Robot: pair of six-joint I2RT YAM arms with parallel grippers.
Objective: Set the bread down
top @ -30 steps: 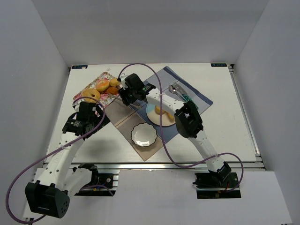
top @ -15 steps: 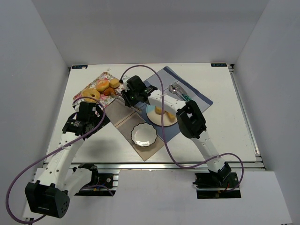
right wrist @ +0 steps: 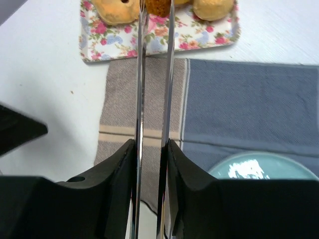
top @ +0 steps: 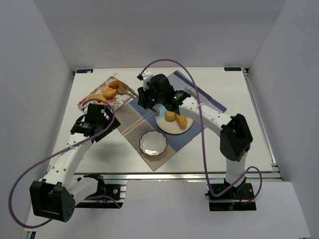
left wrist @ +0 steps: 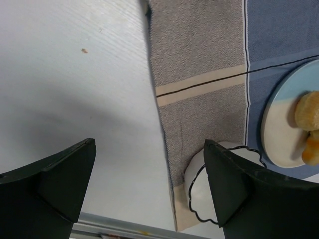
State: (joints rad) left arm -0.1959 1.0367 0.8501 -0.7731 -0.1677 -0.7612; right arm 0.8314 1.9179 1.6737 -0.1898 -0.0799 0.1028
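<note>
My right gripper should keep carrying until the bread rests on the blue plate's side (top: 166, 128) near the white bowl, because the tongs pinch the brown bread (top: 115, 84) and that side is free.
My right gripper (right wrist: 150, 147) is shut on a pair of metal tongs (right wrist: 140, 74). The tong tips pinch a small brown piece of bread (right wrist: 157, 6) just above the floral tray (right wrist: 199, 37). More golden bread (top: 110, 86) lies on that tray (top: 115, 101). Two pieces of bread (top: 172, 117) rest on the blue plate (top: 164, 125), also visible in the left wrist view as bread (left wrist: 309, 109) on the plate (left wrist: 279, 134). From above, the right gripper (top: 148, 97) sits between tray and plate. My left gripper (left wrist: 149, 169) hangs open and empty over the table's left side.
A striped grey and blue cloth (top: 134, 122) lies under the plate. On its near corner stands a white scalloped bowl (top: 152, 143), close to my left gripper's right finger (left wrist: 234, 189). The table's near edge (left wrist: 114, 226) runs just below.
The right gripper has squeezed the tongs shut on a piece of bread at the tray. The right arm has drawn back from the tray, uncovering more of the plate. The left gripper has shifted slightly.
</note>
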